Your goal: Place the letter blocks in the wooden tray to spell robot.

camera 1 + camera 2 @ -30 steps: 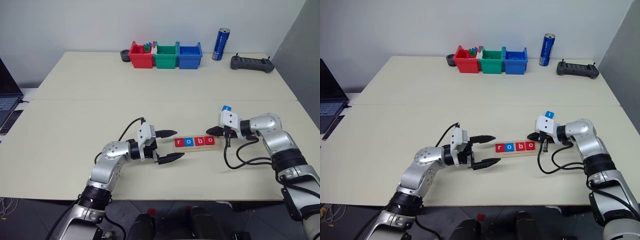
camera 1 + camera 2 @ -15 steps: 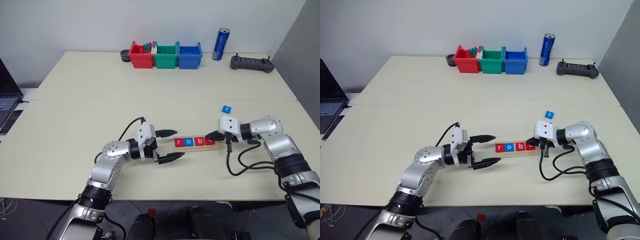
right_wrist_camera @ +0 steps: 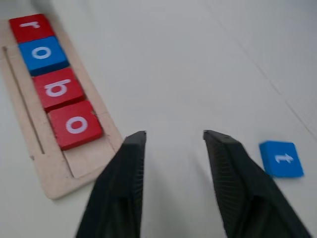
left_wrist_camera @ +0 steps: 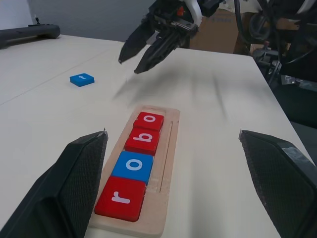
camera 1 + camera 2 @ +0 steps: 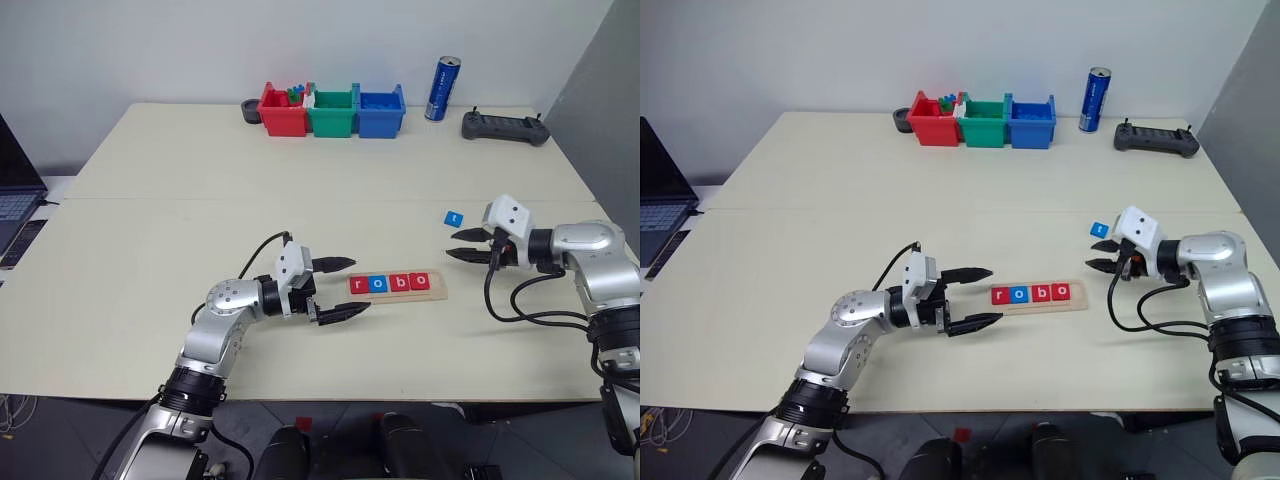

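Note:
Gaps among the blocks make the tray's end slot narrower. Next, I close my right gripper and push the red o toward the r before I take the t.
The wooden tray lies on the table with four letter blocks in it: red r, blue o, red b and red o. Its right end slot is bare wood. A blue t block lies flat on the table, behind and to the right of the tray. My left gripper is open, its fingers flanking the tray's left end. To the right of the tray, my right gripper hovers open and empty, just in front of the t block.
Red, green and blue bins stand in a row at the back. A blue can and a black controller sit to their right. A laptop is at the left edge.
My right gripper has drawn back from the tray's right end, moving right and up, and has opened. The left arm has stayed still.

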Robot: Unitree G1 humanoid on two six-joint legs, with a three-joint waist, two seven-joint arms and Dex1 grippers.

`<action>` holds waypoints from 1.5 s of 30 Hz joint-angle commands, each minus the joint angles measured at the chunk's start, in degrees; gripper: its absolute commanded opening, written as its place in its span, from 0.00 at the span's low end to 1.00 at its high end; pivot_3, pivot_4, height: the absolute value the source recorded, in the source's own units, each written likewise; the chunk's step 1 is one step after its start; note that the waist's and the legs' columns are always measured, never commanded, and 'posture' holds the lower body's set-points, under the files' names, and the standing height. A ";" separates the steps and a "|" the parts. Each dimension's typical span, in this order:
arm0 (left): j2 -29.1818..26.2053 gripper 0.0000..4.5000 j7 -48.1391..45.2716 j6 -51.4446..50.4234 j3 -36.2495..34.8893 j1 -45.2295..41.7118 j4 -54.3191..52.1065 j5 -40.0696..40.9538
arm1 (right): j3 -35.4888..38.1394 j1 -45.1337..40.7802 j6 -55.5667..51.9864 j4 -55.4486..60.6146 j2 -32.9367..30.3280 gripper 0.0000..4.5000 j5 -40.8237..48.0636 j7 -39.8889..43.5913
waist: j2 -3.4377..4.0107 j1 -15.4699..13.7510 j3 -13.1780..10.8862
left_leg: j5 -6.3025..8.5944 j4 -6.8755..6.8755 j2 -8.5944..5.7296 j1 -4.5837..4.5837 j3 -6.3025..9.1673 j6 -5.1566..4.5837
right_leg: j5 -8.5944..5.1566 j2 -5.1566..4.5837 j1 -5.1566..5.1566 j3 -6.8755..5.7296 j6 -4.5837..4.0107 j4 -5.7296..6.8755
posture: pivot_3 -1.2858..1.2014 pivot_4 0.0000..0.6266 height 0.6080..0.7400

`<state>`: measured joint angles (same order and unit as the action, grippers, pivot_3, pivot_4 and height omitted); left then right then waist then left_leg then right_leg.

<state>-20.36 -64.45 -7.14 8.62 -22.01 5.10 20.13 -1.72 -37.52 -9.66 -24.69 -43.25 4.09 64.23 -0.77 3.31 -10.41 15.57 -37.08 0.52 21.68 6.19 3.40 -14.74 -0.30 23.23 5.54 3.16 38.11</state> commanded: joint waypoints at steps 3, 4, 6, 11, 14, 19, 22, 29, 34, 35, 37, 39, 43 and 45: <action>0.25 1.00 -0.53 1.29 0.03 -1.00 -0.04 0.22 | 3.19 -6.93 -2.21 -8.44 2.45 0.90 -1.21 -12.48 | 0.00 0.24 0.00 | 0.00 0.00 0.00 -0.02 -0.03 0.00 | 0.00 0.01 0.00 0.02 0.00 0.01 | 0.52 0.24 1.00; 0.27 1.00 -0.55 1.32 0.02 -1.04 -0.04 0.22 | 3.14 -7.65 -2.23 -9.52 2.77 0.98 -1.43 -13.86 | 0.00 0.22 0.00 | 0.00 0.01 0.01 -0.02 -0.03 0.00 | 0.00 0.02 0.01 0.02 0.00 0.01 | 0.52 0.24 1.00; 0.31 1.00 -0.56 1.45 -0.03 -1.07 0.01 0.15 | 2.33 -7.50 -0.56 -9.43 2.51 0.99 -1.40 -13.16 | 0.00 0.10 0.00 | 0.00 0.02 0.01 0.00 -0.01 0.00 | 0.00 0.02 0.01 0.01 0.00 -0.01 | 0.52 0.24 1.00; -0.01 1.00 -0.70 1.62 -0.06 -0.36 -0.54 0.21 | 0.25 -1.49 3.27 -1.50 -0.77 0.99 0.42 -4.12 | 0.00 -0.34 0.00 | 0.00 0.01 -0.01 0.09 0.01 0.00 | 0.00 -0.02 0.01 -0.03 0.00 -0.11 | 0.52 0.24 1.00; -0.06 1.00 -0.69 1.76 0.00 -0.08 -0.67 0.26 | -0.06 2.44 3.59 3.44 -2.34 0.86 1.87 0.59 | 0.00 -0.31 0.00 | 0.00 0.01 -0.03 0.09 0.01 0.00 | 0.00 -0.04 0.01 -0.02 0.01 -0.09 | 0.52 0.24 1.00; -0.05 1.00 -0.77 1.88 0.20 -0.01 -0.63 0.27 | -2.68 8.16 5.78 9.31 -2.21 0.53 1.43 4.00 | 0.01 0.19 0.00 | 0.00 0.00 0.00 0.01 -0.02 0.00 | 0.00 0.01 0.00 0.01 0.01 -0.02 | 0.52 0.24 1.00; -0.14 1.00 -0.78 1.78 0.23 0.11 -0.85 0.27 | -4.12 9.53 6.34 11.04 -1.03 0.34 0.82 3.51 | 0.00 0.15 0.00 | 0.00 0.01 0.06 0.00 0.01 0.00 | 0.00 0.08 0.00 0.00 0.00 -0.01 | 0.52 0.24 1.00; -0.63 1.00 -0.54 1.10 0.13 0.79 -2.03 0.51 | -5.53 10.62 5.71 13.05 -0.70 0.00 1.12 3.22 | 0.01 -0.03 0.00 | 0.00 -0.01 0.04 0.00 0.03 0.00 | 0.00 0.05 0.00 -0.01 0.00 -0.02 | 0.52 0.24 1.00; -0.78 1.00 -0.35 0.55 0.14 1.27 -2.81 0.67 | -6.09 9.73 6.31 11.75 -0.86 0.00 0.49 3.19 | 0.01 -0.04 0.00 | 0.00 -0.01 0.04 0.00 0.02 0.00 | 0.00 0.05 0.00 -0.01 0.00 -0.02 | 0.52 0.24 1.00; -0.79 1.00 -0.31 0.49 0.12 1.27 -2.84 0.68 | -6.19 9.48 6.40 11.50 -0.84 0.00 0.30 3.17 | 0.00 -0.04 0.00 | 0.00 -0.01 0.04 0.00 0.02 0.00 | 0.00 0.05 0.00 -0.01 0.00 -0.02 | 0.52 0.24 1.00; -0.79 1.00 -0.20 0.33 0.08 1.21 -2.89 0.69 | -6.39 8.99 6.57 11.01 -0.53 0.00 -0.11 3.06 | 0.01 -0.04 0.00 | 0.00 -0.01 0.04 0.00 0.02 0.00 | 0.00 0.05 0.00 0.00 0.00 -0.02 | 0.52 0.24 1.00; -0.82 1.00 -0.11 0.15 0.05 1.29 -3.12 0.74 | -6.70 8.77 6.86 10.67 -0.11 0.00 -0.53 2.92 | 0.01 -0.02 0.00 | 0.00 0.00 0.04 0.00 0.02 0.00 | 0.00 0.05 0.00 0.00 0.00 -0.02 | 0.52 0.24 1.00; -1.08 1.00 -0.01 -0.24 -0.05 1.76 -3.86 0.88 | -7.67 8.36 7.61 9.85 0.88 0.00 -1.45 2.48 | 0.00 -0.01 0.00 | 0.00 0.00 0.04 0.00 0.01 0.00 | 0.00 0.05 0.00 0.00 0.00 -0.02 | 0.52 0.24 1.00; -1.23 1.00 0.03 -0.45 -0.13 1.94 -4.14 0.92 | -8.16 7.95 8.27 9.17 1.14 0.00 -1.97 2.35 | 0.00 -0.03 0.00 | 0.00 0.00 0.04 0.00 0.02 0.00 | 0.00 0.05 0.00 -0.01 0.00 -0.02 | 0.52 0.24 1.00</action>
<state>-21.16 -64.40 -7.53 8.70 -20.35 3.62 20.18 -10.38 -28.16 -2.69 -15.58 -41.88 2.72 66.93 -0.76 3.28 -10.41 15.57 -37.09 0.55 21.69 6.21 3.40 -14.74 -0.25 23.23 5.54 3.17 38.09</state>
